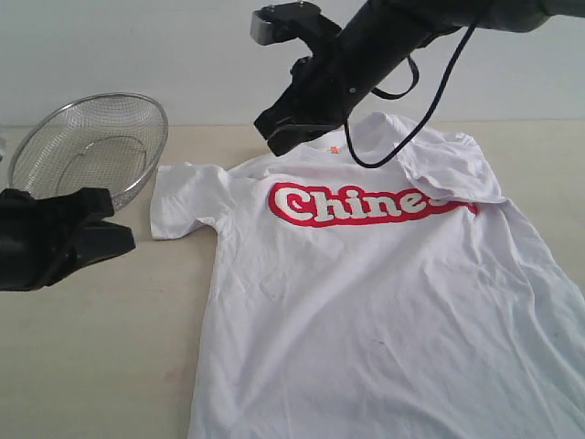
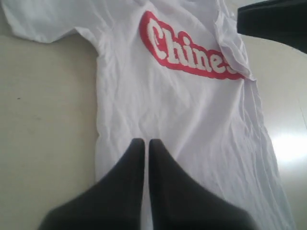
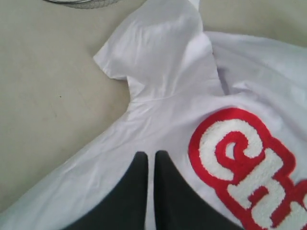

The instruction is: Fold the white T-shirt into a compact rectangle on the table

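The spread sleeve (image 1: 181, 198) is on my left gripper's side while my right gripper reaches over the shirt. Next, my left gripper grabs that sleeve at its underarm (image 1: 216, 225).
The white T-shirt (image 1: 366, 311) lies face up on the table (image 1: 91, 366), red "Chinese" lettering (image 1: 356, 203) across its chest. One sleeve (image 1: 178, 203) is spread flat toward the bowl; the other sleeve (image 1: 452, 169) is folded in over the end of the lettering. My right gripper (image 1: 274, 137) hangs shut above the collar area, and in its wrist view its tips (image 3: 150, 154) hover over the cloth (image 3: 168, 62) near the spread sleeve, holding nothing. My left gripper (image 1: 126, 240) is shut and empty, beside the shirt's side edge; its wrist view has its tips (image 2: 144, 141) over the shirt (image 2: 192, 120).
A steel mesh bowl (image 1: 91, 146) stands at the back left, close to the spread sleeve; its rim (image 3: 81, 2) shows in the right wrist view. Bare tabletop (image 2: 43, 120) runs along the shirt's side. The right arm (image 2: 273, 24) crosses above the shirt's far end.
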Controlling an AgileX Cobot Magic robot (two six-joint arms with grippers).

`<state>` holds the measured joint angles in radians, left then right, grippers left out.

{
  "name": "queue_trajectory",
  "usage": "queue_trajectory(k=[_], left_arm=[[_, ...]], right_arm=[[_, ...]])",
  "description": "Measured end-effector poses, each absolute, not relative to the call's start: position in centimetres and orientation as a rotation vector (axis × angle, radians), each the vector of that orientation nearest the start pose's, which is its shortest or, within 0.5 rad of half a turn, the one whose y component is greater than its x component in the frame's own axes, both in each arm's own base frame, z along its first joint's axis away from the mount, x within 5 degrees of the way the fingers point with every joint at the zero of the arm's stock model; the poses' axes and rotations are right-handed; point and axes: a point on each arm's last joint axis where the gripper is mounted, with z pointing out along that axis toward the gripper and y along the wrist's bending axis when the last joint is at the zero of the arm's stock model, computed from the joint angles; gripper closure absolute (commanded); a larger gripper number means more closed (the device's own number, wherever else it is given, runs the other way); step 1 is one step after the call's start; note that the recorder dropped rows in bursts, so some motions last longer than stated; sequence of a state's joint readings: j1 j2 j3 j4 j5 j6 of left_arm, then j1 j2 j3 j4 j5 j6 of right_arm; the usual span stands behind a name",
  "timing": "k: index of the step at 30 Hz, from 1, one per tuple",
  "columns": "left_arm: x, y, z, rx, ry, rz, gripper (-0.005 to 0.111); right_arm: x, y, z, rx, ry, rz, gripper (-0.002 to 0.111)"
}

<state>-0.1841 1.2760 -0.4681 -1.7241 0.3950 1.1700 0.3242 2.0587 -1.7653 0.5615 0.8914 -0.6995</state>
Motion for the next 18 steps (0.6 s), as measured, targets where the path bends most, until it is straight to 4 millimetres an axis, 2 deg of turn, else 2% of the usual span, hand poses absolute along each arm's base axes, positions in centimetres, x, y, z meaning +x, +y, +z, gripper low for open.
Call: queue_trajectory(k=[5,9,12,14,17,18], left_arm=[[21.2,-5.0,19.2,-0.307,2.302,-0.756,0.102],[21.6,-3.9,18.2,-0.358,2.321,-0.765,0.102],[22.3,-3.9,16.7,-0.369,2.381,-0.790,0.102],[23.1,-4.1,15.9,-0.368,2.413,-0.827,0.102],[24.6,-4.6,15.2,-0.346,2.430,-0.910,0.090],[25.1,-4.7,15.0,-0.342,2.431,-0.932,0.080]], right_arm=[[42.3,19.2,25.5,-1.017,2.293,0.504,0.104],[42.4,19.2,25.5,-1.034,2.278,0.490,0.089],[42.4,19.2,25.5,-1.036,2.277,0.489,0.076],[42.4,19.2,25.5,-1.034,2.278,0.490,0.072],[42.4,19.2,25.5,-1.031,2.280,0.491,0.072],[42.4,19.2,25.5,-1.029,2.281,0.492,0.072]])
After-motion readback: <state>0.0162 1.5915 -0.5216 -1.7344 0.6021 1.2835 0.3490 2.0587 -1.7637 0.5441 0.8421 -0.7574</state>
